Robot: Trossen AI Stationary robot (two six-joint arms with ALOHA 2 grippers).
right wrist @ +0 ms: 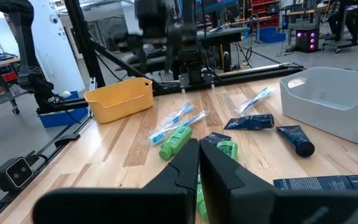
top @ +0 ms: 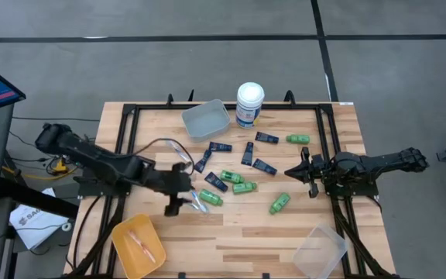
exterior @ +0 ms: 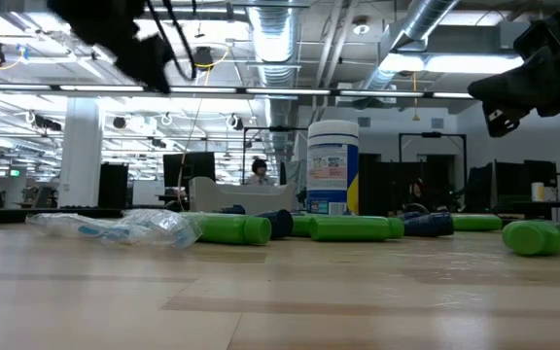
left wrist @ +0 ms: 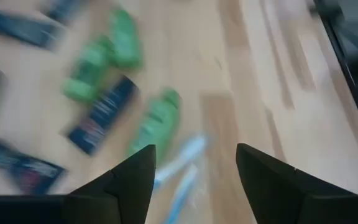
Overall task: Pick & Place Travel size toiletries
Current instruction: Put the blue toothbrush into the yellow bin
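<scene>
With its open fingers on either side of the toothbrush farther from the green bottle, my left gripper should keep lowering and close across that toothbrush's handle.
The travel size toiletries lie loose on the wooden table: green bottles, navy tubes and wrapped toothbrushes. My left gripper hangs open above the table, just left of those toothbrushes. In its wrist view its fingers stand wide apart over the toothbrushes, with a green bottle beyond. It touches nothing. My right gripper waits shut at the table's right, held level above it, with its fingers together.
A yellow bin with something pale inside stands at the near left. A clear bin is at the near right and a grey bin at the far middle. Beside the grey bin rises a tall white canister.
</scene>
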